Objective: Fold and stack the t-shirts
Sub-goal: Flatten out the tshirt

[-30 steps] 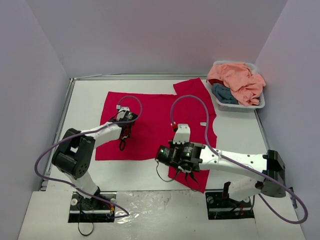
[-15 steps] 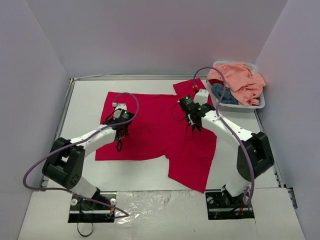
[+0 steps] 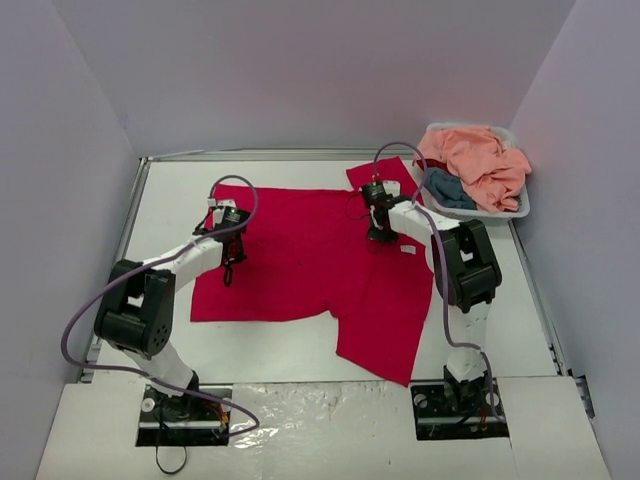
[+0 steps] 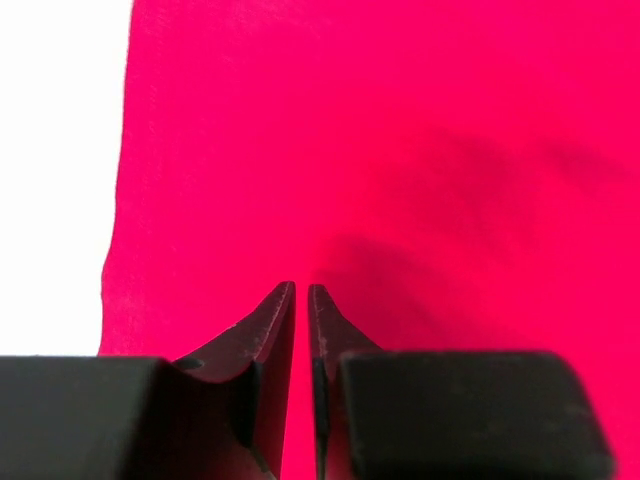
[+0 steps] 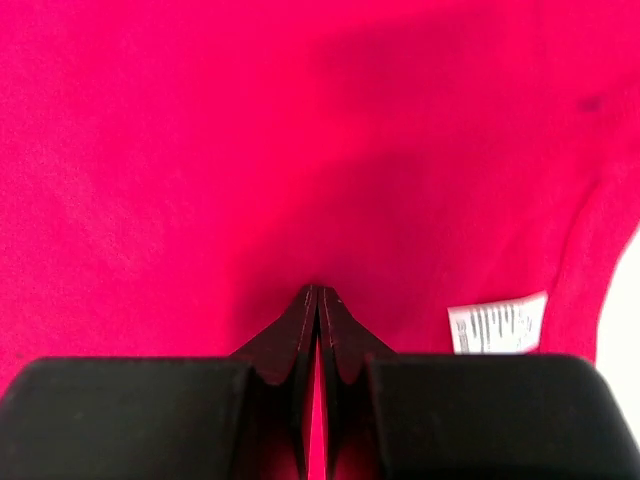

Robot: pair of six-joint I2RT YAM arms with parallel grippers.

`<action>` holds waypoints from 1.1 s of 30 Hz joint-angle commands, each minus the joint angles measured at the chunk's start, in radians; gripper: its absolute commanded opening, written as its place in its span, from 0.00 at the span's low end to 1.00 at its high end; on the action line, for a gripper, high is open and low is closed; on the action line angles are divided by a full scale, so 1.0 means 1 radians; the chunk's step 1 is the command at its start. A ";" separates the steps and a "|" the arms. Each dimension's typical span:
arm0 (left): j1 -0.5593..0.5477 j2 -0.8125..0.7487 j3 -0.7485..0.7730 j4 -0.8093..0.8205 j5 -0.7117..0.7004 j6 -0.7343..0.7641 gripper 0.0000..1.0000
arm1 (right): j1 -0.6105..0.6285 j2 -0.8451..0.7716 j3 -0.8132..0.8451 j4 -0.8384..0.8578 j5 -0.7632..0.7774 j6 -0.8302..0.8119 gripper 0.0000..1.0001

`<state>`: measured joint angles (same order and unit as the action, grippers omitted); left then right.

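My left gripper is sliding the flat crimson-red t-shirt with open table beyond its far edge [image 3: 295, 189], and I keep on until that edge nears the back wall [image 3: 295, 152].
A crimson-red t-shirt [image 3: 300, 250] lies spread flat on the white table, with one part reaching toward the near edge. Its small white label [image 3: 407, 247] lies right of my right gripper and also shows in the right wrist view [image 5: 497, 323]. My left gripper [image 3: 230, 265] is over the shirt's left part, near its left edge. Its jaws are together with only a thin slit, and the tips [image 4: 302, 290] hover over red cloth [image 4: 400, 150]. My right gripper [image 3: 378, 232] is over the shirt's upper right part. It is shut, with its tips [image 5: 318, 292] down at the cloth [image 5: 200, 150].
A white plastic basket [image 3: 478, 213] stands at the far right with a peach-pink shirt [image 3: 480, 155] and a teal-blue shirt [image 3: 448, 188] heaped in it. Grey walls close in three sides. A metal strip [image 3: 125, 240] runs along the table's left edge.
My right arm swung from the shirt's near hem up to its far right part. My left gripper moved a little up and left over the shirt. The shirt's outline hardly changed.
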<state>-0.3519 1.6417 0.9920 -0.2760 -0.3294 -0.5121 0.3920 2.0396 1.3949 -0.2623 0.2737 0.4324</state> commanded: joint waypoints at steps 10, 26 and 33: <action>0.080 0.118 0.109 0.006 0.122 -0.046 0.03 | -0.051 0.102 0.075 0.023 -0.111 -0.069 0.00; 0.197 0.257 0.192 -0.055 0.211 -0.094 0.02 | -0.076 0.211 0.211 0.020 -0.200 -0.106 0.00; 0.223 0.293 0.301 -0.101 0.219 -0.086 0.02 | -0.087 0.272 0.320 -0.002 -0.238 -0.126 0.00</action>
<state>-0.1410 1.9015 1.2446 -0.2913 -0.1013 -0.5980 0.3130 2.2398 1.6836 -0.1940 0.0696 0.3298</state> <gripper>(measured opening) 0.027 0.001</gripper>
